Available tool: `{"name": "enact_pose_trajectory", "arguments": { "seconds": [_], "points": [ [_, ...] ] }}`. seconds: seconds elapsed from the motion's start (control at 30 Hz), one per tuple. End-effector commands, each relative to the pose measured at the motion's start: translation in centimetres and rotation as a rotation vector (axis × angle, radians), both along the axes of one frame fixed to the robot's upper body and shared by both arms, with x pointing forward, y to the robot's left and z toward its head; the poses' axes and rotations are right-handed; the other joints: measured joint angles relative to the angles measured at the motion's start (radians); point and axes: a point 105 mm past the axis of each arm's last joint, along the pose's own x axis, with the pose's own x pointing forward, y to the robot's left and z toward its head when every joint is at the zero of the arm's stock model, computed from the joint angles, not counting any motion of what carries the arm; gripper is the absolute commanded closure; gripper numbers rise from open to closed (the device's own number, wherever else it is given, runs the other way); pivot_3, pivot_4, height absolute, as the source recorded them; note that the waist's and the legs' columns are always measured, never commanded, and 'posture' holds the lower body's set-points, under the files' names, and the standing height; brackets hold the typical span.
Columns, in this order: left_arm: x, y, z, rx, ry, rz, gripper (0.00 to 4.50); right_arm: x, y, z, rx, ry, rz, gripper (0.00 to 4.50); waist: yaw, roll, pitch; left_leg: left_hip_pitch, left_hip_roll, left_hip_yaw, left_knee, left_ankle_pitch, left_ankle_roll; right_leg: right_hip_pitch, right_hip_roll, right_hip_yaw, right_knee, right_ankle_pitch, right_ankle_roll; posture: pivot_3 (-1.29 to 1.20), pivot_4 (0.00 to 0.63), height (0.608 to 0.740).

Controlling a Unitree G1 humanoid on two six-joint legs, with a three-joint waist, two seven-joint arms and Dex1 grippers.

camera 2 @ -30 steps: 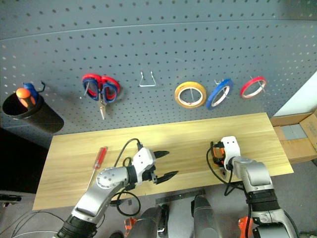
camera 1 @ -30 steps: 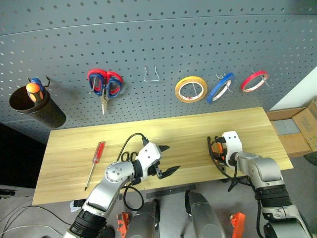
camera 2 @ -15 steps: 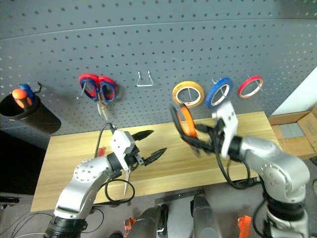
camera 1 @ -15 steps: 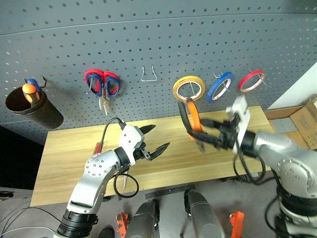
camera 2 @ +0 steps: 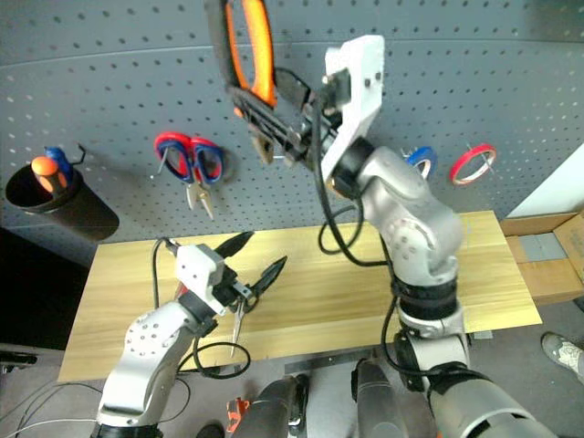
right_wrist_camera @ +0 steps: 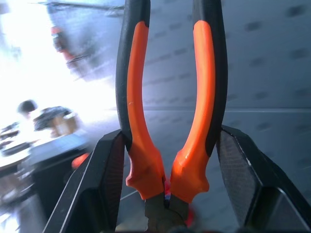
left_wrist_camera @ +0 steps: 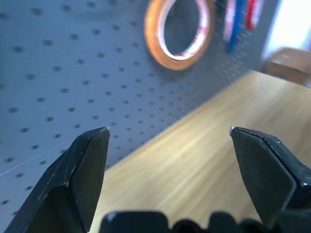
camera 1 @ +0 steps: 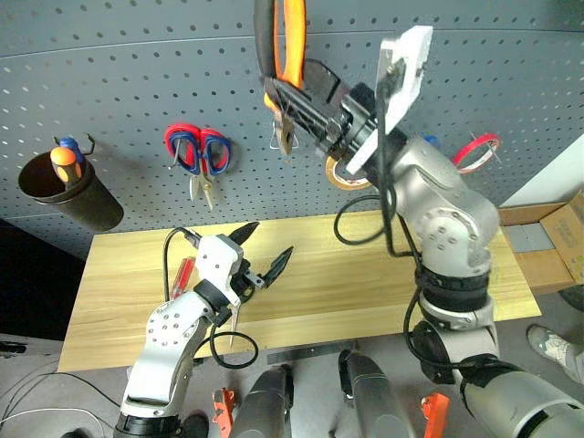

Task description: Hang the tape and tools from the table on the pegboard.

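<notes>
My right gripper is holding the pliers with the pliers' nose point(camera 1: 285, 135) pointing down at the wire hook point(camera 2: 279, 157) and the handles up. It should continue to lower the pliers until the hook holds them up.
My right gripper point(camera 1: 308, 102) is raised in front of the pegboard point(camera 1: 137, 82), shut on the orange-and-black pliers point(camera 1: 281, 46). Their handles point up and their nose hangs by a wire hook point(camera 1: 274, 139). In the right wrist view the pliers point(right_wrist_camera: 167, 97) stand between both fingers point(right_wrist_camera: 109, 179). My left gripper point(camera 1: 265, 253) hovers open and empty over the table point(camera 1: 365, 274). The red-handled screwdriver point(camera 1: 182, 272) lies on the wood, partly behind my left arm. The blue tape point(camera 2: 420, 157) hangs on the board, mostly hidden by my right arm. The small scissors are partly hidden.
Red-and-blue scissors point(camera 1: 199, 151), a yellow tape ring point(left_wrist_camera: 180, 29) and a red tape ring point(camera 1: 474, 151) hang on the board. A black cup point(camera 1: 68, 192) with an orange-and-blue screwdriver hangs at far left. Cardboard boxes point(camera 1: 557, 242) stand past the table's right end.
My right arm swung up and left from the table's front right, carrying the pliers to the board. My left gripper rose a little and moved left, still open.
</notes>
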Motion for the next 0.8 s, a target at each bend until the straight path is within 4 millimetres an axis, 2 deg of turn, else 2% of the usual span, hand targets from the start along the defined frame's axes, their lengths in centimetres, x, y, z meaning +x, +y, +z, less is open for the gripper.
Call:
{"name": "enact_pose_trajectory", "arguments": {
  "seconds": [0.03,0.23,0.37,0.63,0.8],
  "points": [
    [-0.4,0.5,2.0,-0.027,-0.1,0.046,0.25,0.2,1.0,1.2,-0.02,-0.154,-0.091,2.18,0.0,0.0,0.0,0.0,0.0,0.001,0.0,0.0,0.0,0.0,0.0,0.0,0.0,0.0,0.0,-0.05,0.254,0.74],
    [-0.2,0.8,2.9,-0.065,-0.139,0.101,0.25,2.1,3.4,-0.3,-0.056,-0.217,-0.205,2.18,-0.002,-0.001,-0.001,0.001,0.001,0.005,0.0,0.0,0.0,-0.003,0.001,0.0,0.004,0.0,0.0,-0.02,0.252,0.74],
    [-0.2,1.1,3.0,-0.067,-0.144,0.131,0.25,3.4,3.6,-1.2,-0.051,-0.218,-0.275,2.18,0.001,-0.002,-0.002,0.001,0.002,0.005,0.0,0.0,0.0,-0.004,0.001,0.0,0.004,0.0,0.0,-0.01,0.257,0.74],
    [-0.7,1.3,2.9,-0.06,-0.141,0.152,0.25,4.4,3.9,-1.7,-0.039,-0.244,-0.333,2.18,0.003,-0.003,-0.003,0.002,0.002,0.006,0.0,0.001,-0.001,-0.003,0.002,0.0,0.005,0.002,-0.003,0.02,0.253,0.74],
    [-0.8,1.5,2.9,-0.056,-0.141,0.162,0.25,4.9,4.1,-3.7,-0.069,-0.222,-0.355,2.18,0.006,-0.005,-0.007,0.003,0.002,0.006,0.001,0.001,-0.002,-0.002,0.002,0.0,0.005,0.003,-0.003,0.02,0.249,0.74]
  ]
}}
